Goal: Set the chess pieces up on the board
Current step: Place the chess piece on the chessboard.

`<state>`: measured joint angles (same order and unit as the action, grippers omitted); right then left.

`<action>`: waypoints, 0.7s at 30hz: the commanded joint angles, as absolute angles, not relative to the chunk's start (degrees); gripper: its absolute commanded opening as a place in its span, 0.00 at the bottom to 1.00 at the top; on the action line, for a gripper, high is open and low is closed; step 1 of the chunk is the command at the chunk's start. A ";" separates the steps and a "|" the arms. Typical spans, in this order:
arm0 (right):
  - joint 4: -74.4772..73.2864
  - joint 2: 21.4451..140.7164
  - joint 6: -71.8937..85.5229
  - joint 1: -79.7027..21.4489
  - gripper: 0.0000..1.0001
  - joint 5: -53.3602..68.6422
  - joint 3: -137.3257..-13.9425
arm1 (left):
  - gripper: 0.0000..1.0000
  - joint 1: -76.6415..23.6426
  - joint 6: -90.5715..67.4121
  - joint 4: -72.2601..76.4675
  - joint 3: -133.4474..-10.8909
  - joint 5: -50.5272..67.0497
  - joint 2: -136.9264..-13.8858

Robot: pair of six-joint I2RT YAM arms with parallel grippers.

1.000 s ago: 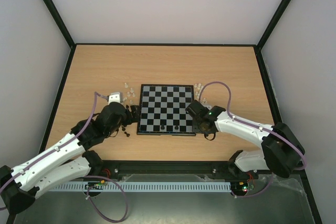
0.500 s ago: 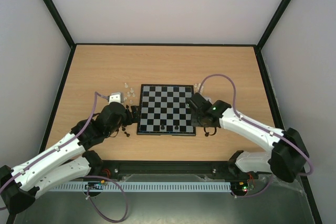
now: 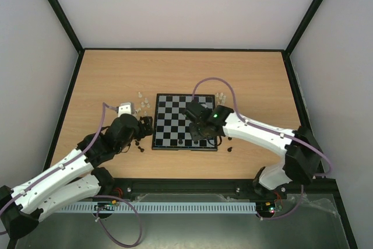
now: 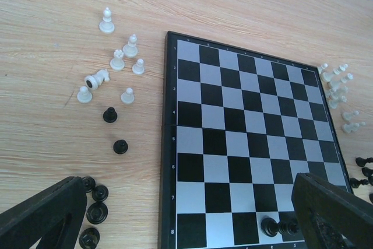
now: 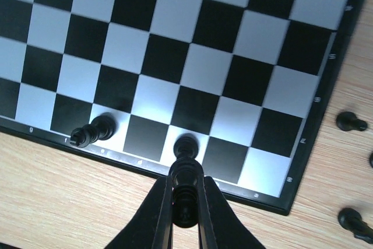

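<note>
The held black piece (image 5: 186, 171) is base-down and the dark square (image 5: 150, 138) between the two standing pieces is empty. My right gripper keeps going there and lets go once the held piece stands.
The board (image 3: 175, 112) lies mid-table and also shows in the left wrist view (image 4: 245, 121) and the right wrist view (image 5: 192, 68). My right gripper (image 5: 186, 193) is shut on a black chess piece (image 5: 187, 174), held over a pale square in the board's near row. I cannot tell whether it touches the square. In the top view the right gripper (image 3: 201, 132) is over the board's near right part. Two black pieces (image 5: 93, 132) stand in the same row. My left gripper (image 4: 186, 208) is wide open and empty at the board's left edge (image 3: 148, 125).
Loose whitish pieces (image 4: 116, 62) and black pieces (image 4: 93, 205) lie on the table left of the board. More whitish pieces (image 4: 338, 86) and black ones (image 5: 351, 122) lie to its right. The wooden table ends in dark rails and pale walls.
My right arm has swung left from beside the board's right edge to over its near row, carrying the black piece. The left arm has hardly moved.
</note>
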<state>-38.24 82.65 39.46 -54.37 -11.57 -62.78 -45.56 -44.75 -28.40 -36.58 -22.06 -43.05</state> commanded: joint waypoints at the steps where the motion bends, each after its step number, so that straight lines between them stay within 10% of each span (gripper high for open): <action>1: -39.53 86.36 37.17 -56.25 0.01 -9.57 -65.29 | 0.99 -45.26 -45.87 -30.54 -38.12 -24.11 -41.93; 21: -36.11 96.58 36.67 -60.28 0.01 -10.42 -67.16 | 0.99 -45.26 -46.23 -30.91 -37.71 -24.60 -41.53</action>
<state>-35.64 95.88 37.26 -59.83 -9.50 -66.39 -45.56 -45.69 -29.82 -36.60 -23.44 -42.37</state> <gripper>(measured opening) 0.084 0.994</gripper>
